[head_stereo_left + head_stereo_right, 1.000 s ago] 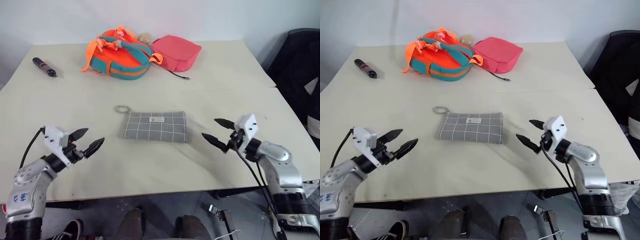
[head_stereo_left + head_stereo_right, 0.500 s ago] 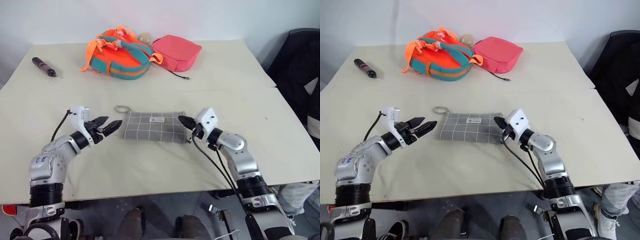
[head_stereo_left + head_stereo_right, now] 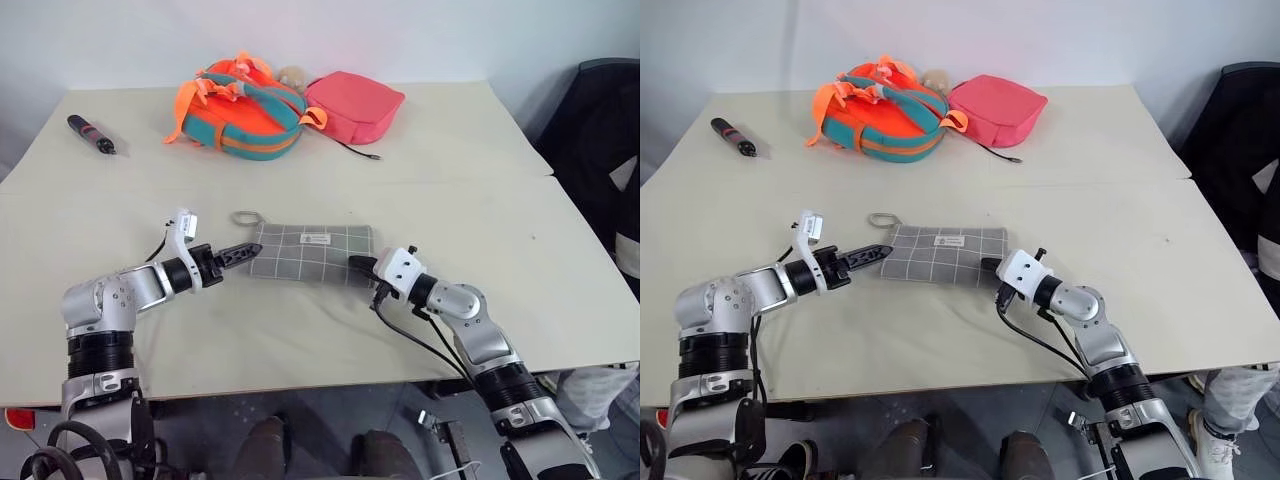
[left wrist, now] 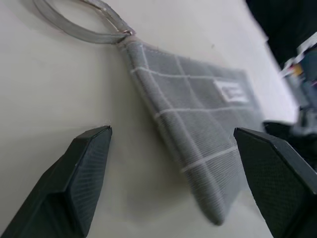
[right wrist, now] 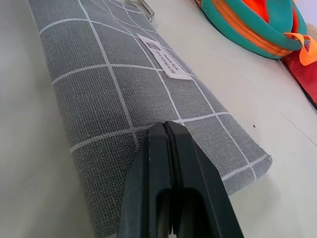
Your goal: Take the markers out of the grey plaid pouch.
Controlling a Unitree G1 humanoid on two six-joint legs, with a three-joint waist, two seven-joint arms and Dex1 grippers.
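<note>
My right gripper needs to move its shut fingers back off the flat pouch (image 3: 343, 253), where they are resting, and my left gripper should lift the pouch's ring end (image 3: 263, 266).
The grey plaid pouch (image 3: 310, 252) lies flat in the middle of the table, zipped, with its metal ring (image 3: 245, 217) at its left end. My left gripper (image 3: 250, 250) is open at the pouch's left end, one finger on each side of the near left corner, as the left wrist view shows (image 4: 172, 131). At the opposite end my right gripper (image 3: 362, 263) is shut, nothing between its fingers, and its tip rests over the grey fabric (image 5: 99, 89). The markers are out of view.
At the back of the table sit an orange and teal backpack (image 3: 240, 105) and a pink pouch (image 3: 355, 103). A black-and-red pen-like tool (image 3: 88, 133) lies at the far left. A dark chair (image 3: 600, 130) stands off the right edge.
Both arms have swung inward from the table's front to the pouch's two ends. The right gripper went from open to shut. The left gripper rolled and stayed open.
</note>
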